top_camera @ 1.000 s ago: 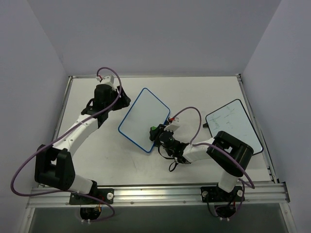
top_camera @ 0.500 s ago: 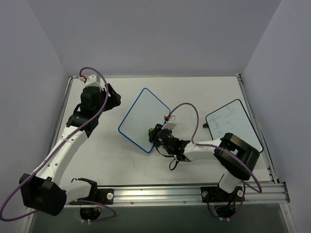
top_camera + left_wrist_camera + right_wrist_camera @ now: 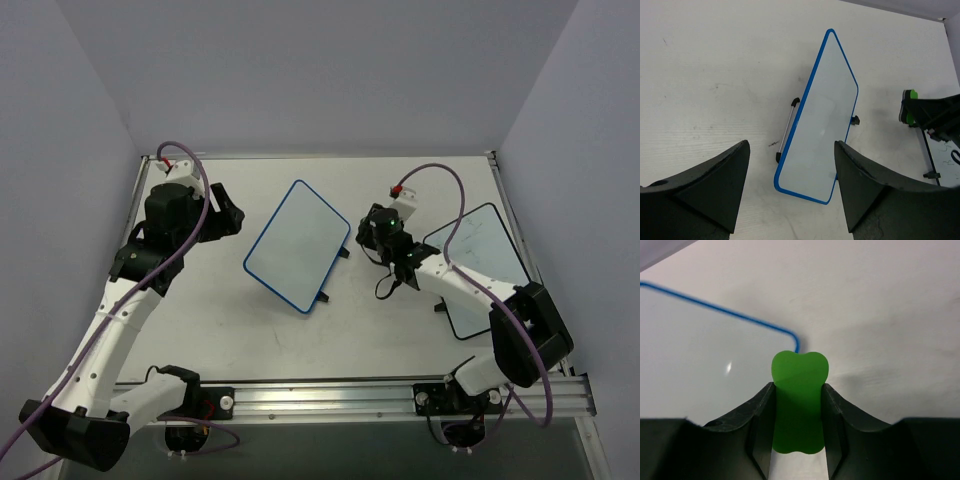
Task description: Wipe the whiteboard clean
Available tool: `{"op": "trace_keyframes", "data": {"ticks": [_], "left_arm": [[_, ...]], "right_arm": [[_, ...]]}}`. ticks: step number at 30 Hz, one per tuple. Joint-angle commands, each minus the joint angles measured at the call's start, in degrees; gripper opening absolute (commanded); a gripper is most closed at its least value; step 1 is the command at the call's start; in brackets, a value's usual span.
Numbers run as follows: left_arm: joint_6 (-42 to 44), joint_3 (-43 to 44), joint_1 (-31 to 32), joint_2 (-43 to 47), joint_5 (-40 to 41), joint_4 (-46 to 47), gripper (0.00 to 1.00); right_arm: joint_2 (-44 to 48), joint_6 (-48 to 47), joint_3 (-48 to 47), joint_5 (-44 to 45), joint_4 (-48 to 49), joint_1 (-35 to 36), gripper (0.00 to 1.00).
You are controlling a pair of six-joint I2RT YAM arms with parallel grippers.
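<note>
The whiteboard's face (image 3: 298, 246) is blank and there is clear table (image 3: 363, 200) beyond its corner, so my right gripper should go on lowering the green eraser and let go of it there.
The whiteboard (image 3: 297, 247), white with a thin blue frame and small black feet, stands tilted in the middle of the table. Its face looks blank in the left wrist view (image 3: 822, 125) and the right wrist view (image 3: 700, 355). My right gripper (image 3: 372, 232) is just right of the board's right corner and above the table. It is shut on a green eraser (image 3: 799, 400), which also shows in the left wrist view (image 3: 909, 112). My left gripper (image 3: 225, 215) is open and empty, left of the board and apart from it (image 3: 791, 145).
A black-framed white board (image 3: 480, 262) with faint scribbles lies at the right, under the right arm. The table's back edge and the walls are close behind both grippers. A small dark smudge (image 3: 774, 144) marks the table beside the whiteboard's stand.
My right gripper has carried the eraser from the whiteboard's near corner up and right, off the board. My left arm has drawn back to the left, away from the board.
</note>
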State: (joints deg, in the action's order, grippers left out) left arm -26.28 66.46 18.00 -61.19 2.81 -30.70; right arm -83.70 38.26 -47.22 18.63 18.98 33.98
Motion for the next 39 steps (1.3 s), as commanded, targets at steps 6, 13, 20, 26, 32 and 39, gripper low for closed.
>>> {"op": "trace_keyframes", "data": {"ticks": [6, 13, 20, 26, 32, 39], "left_arm": [[7.3, 3.6, -0.3, 7.0, 0.2, -7.6, 0.78], [9.2, -0.4, -0.6, 12.8, 2.6, -8.1, 0.80], [9.8, -2.9, -1.2, 14.3, 1.9, -8.0, 0.81], [9.8, -3.5, -2.3, 14.8, 0.4, -7.6, 0.81], [9.7, -4.1, -4.4, 15.0, -1.9, -6.7, 0.81], [9.1, -4.7, -5.9, 15.6, -4.4, -5.8, 0.81]], "right_arm": [[-17.6, -8.1, -18.7, -3.5, -11.2, -11.1, 0.01], [-31.4, -10.4, -34.6, -7.2, -15.9, -14.2, 0.17], [-37.5, -11.4, -41.7, -8.2, -18.3, -14.3, 0.53], [-37.7, -11.0, -41.6, -7.9, -17.7, -14.1, 0.72], [-30.1, -11.4, -37.8, -6.7, -15.9, -12.7, 0.83], [-8.4, -11.1, -23.5, -5.5, -12.0, -8.8, 1.00]]}}
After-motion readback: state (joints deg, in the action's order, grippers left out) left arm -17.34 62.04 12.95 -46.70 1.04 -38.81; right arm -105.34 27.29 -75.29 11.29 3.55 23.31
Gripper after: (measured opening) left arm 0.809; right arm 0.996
